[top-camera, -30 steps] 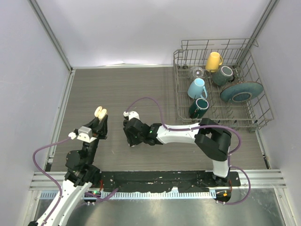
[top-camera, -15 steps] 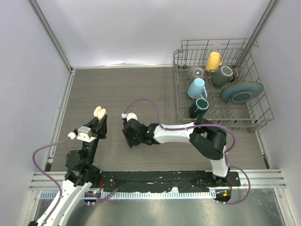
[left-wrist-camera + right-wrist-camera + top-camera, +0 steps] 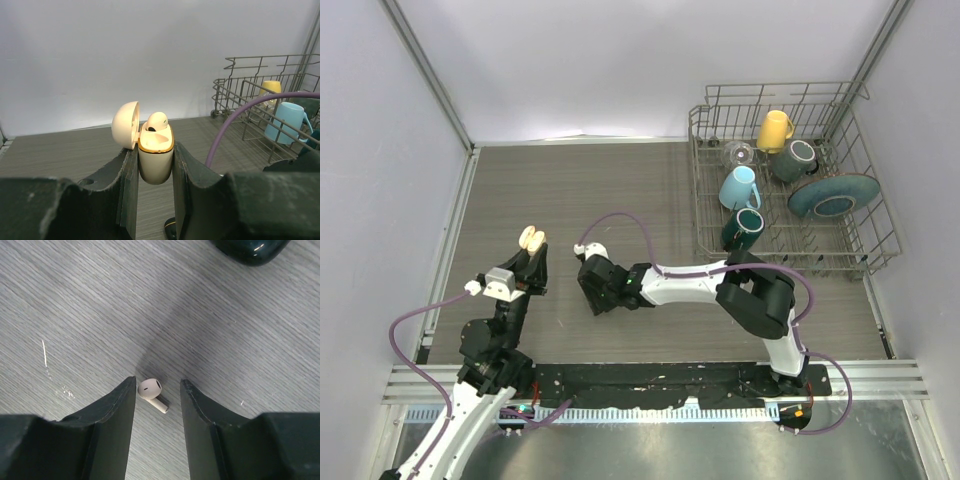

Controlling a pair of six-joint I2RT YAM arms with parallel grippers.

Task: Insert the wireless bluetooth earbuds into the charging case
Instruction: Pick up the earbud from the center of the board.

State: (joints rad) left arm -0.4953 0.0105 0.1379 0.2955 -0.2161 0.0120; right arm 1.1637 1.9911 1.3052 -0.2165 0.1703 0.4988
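Note:
The loose earbud's stem (image 3: pixel 161 406) lies slanted across my right gripper's gap, so next I turn that gripper along it before I close on the earbud's head (image 3: pixel 149 388).
My left gripper (image 3: pixel 155 151) is shut on a cream-white charging case (image 3: pixel 155 162) and holds it upright above the table. Its lid (image 3: pixel 125 124) is open to the left. One cream earbud (image 3: pixel 156 121) sits in the case. The case also shows in the top view (image 3: pixel 532 238). My right gripper (image 3: pixel 157 390) is open and points down at the table. A second cream earbud (image 3: pixel 151 392) lies on the wood between its fingers, close to the left finger (image 3: pixel 120 405). In the top view the right gripper (image 3: pixel 593 295) is right of the left one.
A glossy dark object (image 3: pixel 248 249) lies on the table just beyond the right gripper. A dark rounded thing with a gold rim (image 3: pixel 172 227) lies under the left fingers. A wire dish rack (image 3: pixel 865 262) with mugs and a plate stands at the back right.
My right gripper has shifted slightly to the left over the table. The left gripper and the case have not moved.

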